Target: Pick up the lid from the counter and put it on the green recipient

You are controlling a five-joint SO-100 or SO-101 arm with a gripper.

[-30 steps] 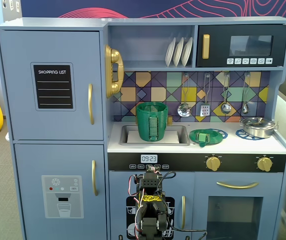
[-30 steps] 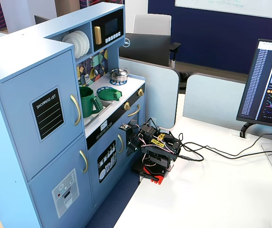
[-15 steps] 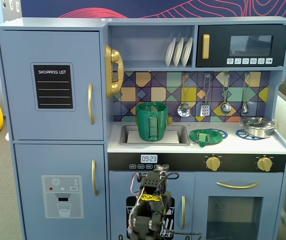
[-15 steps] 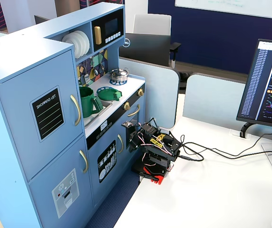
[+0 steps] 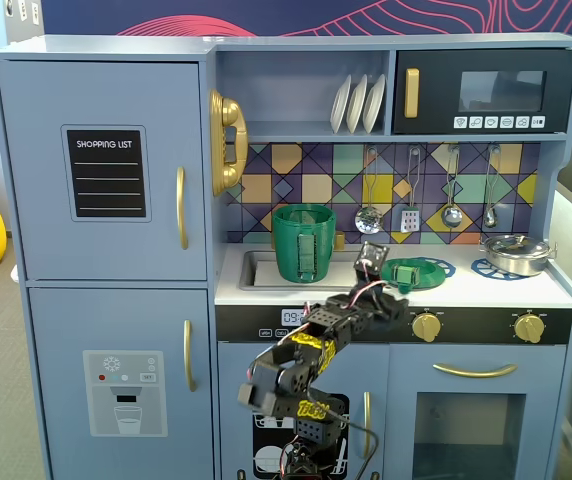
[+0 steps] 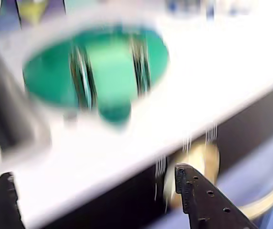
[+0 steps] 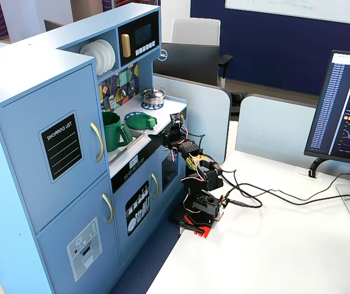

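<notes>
I expect the green lid (image 5: 424, 272) to settle across the green recipient's rim when I lower it, since the green recipient's round opening (image 5: 304, 214) looks about as wide as the lid.
The green lid (image 5: 413, 271) lies flat on the white counter (image 5: 486, 292), over the left blue burner print. In the blurred wrist view the lid (image 6: 98, 67) lies ahead of the jaws and nothing is between them. The green recipient (image 5: 304, 243) stands upright in the sink to the left, its mouth uncovered. My gripper (image 5: 371, 262) is at the counter's front edge, just left of the lid and right of the recipient. It is open and empty (image 6: 93, 172). In the other fixed view the lid (image 7: 141, 121), recipient (image 7: 112, 130) and gripper (image 7: 172, 122) show with the lid between the other two.
A shiny silver pot (image 5: 516, 252) with its lid sits on the right burner. Utensils hang on the tiled back wall (image 5: 453, 190). Gold knobs (image 5: 426, 326) are on the panel below the counter. A monitor (image 7: 349, 110) stands on the desk beside the arm.
</notes>
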